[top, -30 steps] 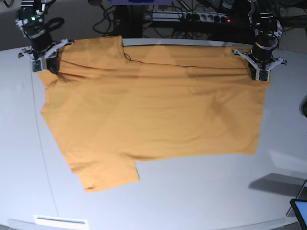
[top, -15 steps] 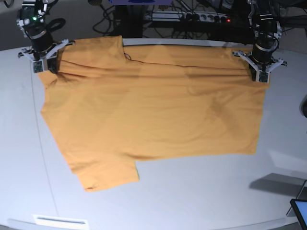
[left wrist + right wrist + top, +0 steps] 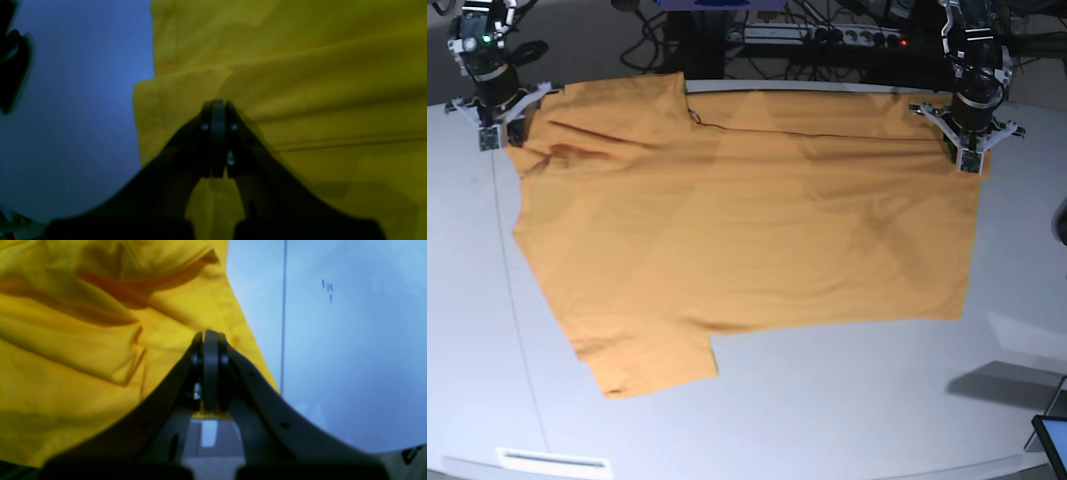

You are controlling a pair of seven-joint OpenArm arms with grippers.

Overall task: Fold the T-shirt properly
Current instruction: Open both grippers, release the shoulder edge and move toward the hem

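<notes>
The T-shirt's folded corner (image 3: 984, 166) is lined up with the T-shirt's side edge (image 3: 974, 218). My left gripper should go on pulling the corner until the fold is flat, and then let go.
The orange-yellow T-shirt (image 3: 747, 230) lies spread on the white table (image 3: 847, 400), one sleeve pointing to the near left. My left gripper (image 3: 968, 158) is at the shirt's far right corner, shut on the fabric. In the left wrist view its closed fingertips (image 3: 217, 105) pinch a folded hem of the T-shirt (image 3: 300, 83). My right gripper (image 3: 505, 133) is at the far left corner, shut on the cloth there. Its closed tips (image 3: 208, 336) sit on the rumpled edge of the T-shirt (image 3: 83, 340).
A power strip and cables (image 3: 847, 35) run behind the table's far edge. A dark screen corner (image 3: 1055, 440) pokes in at the near right. A white label (image 3: 552, 461) lies at the near left, and a thin seam line (image 3: 512, 300) crosses the tabletop.
My left gripper has barely moved, while the right one has moved toward the base view's left with the cloth. The right one went furthest, up and to the base view's left, leaving that corner slack and rumpled.
</notes>
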